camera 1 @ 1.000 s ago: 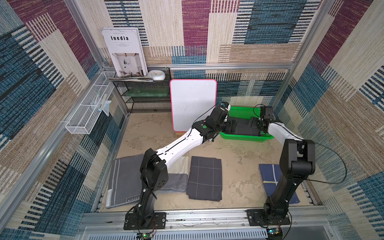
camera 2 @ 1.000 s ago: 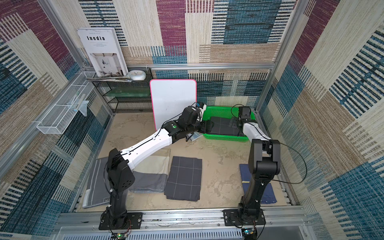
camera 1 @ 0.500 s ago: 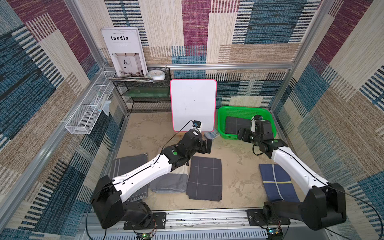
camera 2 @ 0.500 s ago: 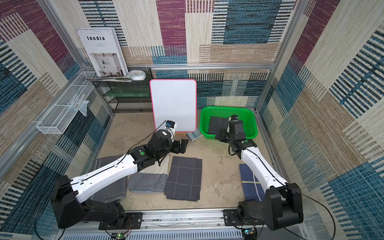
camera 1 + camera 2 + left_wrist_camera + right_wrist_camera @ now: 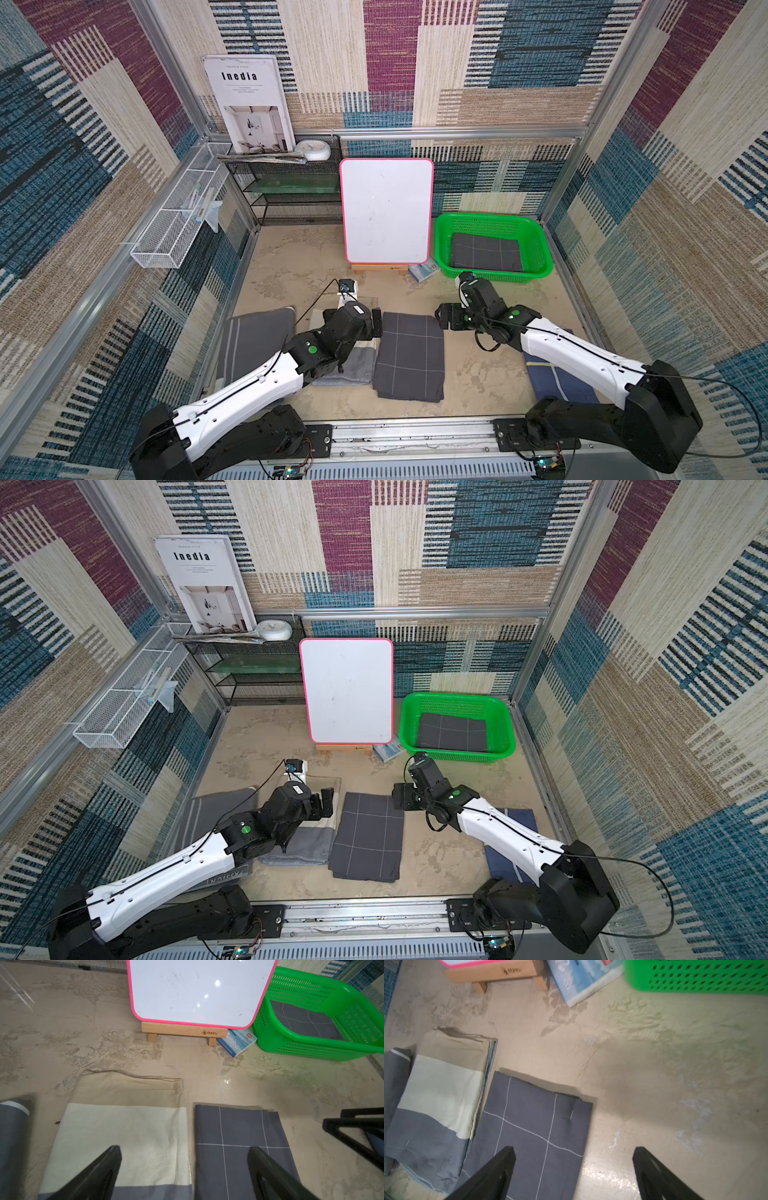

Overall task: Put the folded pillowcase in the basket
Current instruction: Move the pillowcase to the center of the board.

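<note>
The robot's right gripper should first slide the dark grey pillowcase [image 5: 412, 352] toward the center of the table while its left gripper waits, because the front pillowcase's edge [image 5: 377, 364] is pressed close against the cream-and-grey cloth.
The green basket [image 5: 490, 217] stands at the far right beside the whiteboard. A folded dark grey pillowcase [image 5: 486, 253] with thin white grid lines lies flat inside it, also seen in the left wrist view [image 5: 301, 1018]. A second folded pillowcase of the same pattern [image 5: 409, 357] lies on the table near the front. My left gripper [image 5: 372, 324] hovers open over its left edge and the cream cloth beside it, holding nothing [image 5: 185, 1151]. My right gripper [image 5: 448, 319] hovers open over its far right corner, also empty [image 5: 574, 1151].
A pink-edged whiteboard [image 5: 386, 212] on a wooden easel stands mid-table, with a blue packet [image 5: 424, 271] at its foot. A cream-and-grey folded cloth [image 5: 124, 1126], a grey cloth [image 5: 253, 336] and a navy cloth [image 5: 557, 382] lie near the front. A black wire shelf [image 5: 291, 199] stands at the back left.
Both arms have pulled back from the basket to the near side of the table. The pillowcase stays in the basket. The left jaws have opened wider.
</note>
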Available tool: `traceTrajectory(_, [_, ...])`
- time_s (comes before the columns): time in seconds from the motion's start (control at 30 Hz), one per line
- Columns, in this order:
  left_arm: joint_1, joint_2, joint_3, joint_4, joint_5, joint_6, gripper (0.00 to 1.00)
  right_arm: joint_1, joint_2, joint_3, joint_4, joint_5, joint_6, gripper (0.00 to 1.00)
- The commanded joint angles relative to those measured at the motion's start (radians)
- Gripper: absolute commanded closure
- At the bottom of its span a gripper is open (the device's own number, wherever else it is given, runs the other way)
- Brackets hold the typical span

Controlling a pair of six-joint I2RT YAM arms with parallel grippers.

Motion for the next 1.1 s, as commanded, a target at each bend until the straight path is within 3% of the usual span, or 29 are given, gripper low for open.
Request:
traceTrajectory(0.0, [0.002,-0.031,-0.01,-0.001,-0.055,-0.026,0.01,0.052,0.039,0.004,-0.02,0.017,0.047,0.06])
traceTrajectory(0.23, [0.004,-0.052,-0.042,-0.046,-0.137,-0.036,0.01,0.134,0.114,0.043,-0.126,0.042,0.051,0.07])
traceTrajectory(0.57, [0.01,-0.04,-0.095,0.019,-0.068,0.0,0.01,0.201,0.251,0.063,-0.155,-0.005,0.035,0.1])
traceTrajectory(0.9, [0.033,0.064,-0.083,0.073,-0.011,0.008,0.01,0.228,0.355,0.12,-0.304,0.186,0.077,0.11])
traceTrajectory(1.07, [0.045,0.11,-0.068,0.07,0.026,0.006,0.01,0.182,0.416,0.164,-0.358,0.242,0.109,0.1])
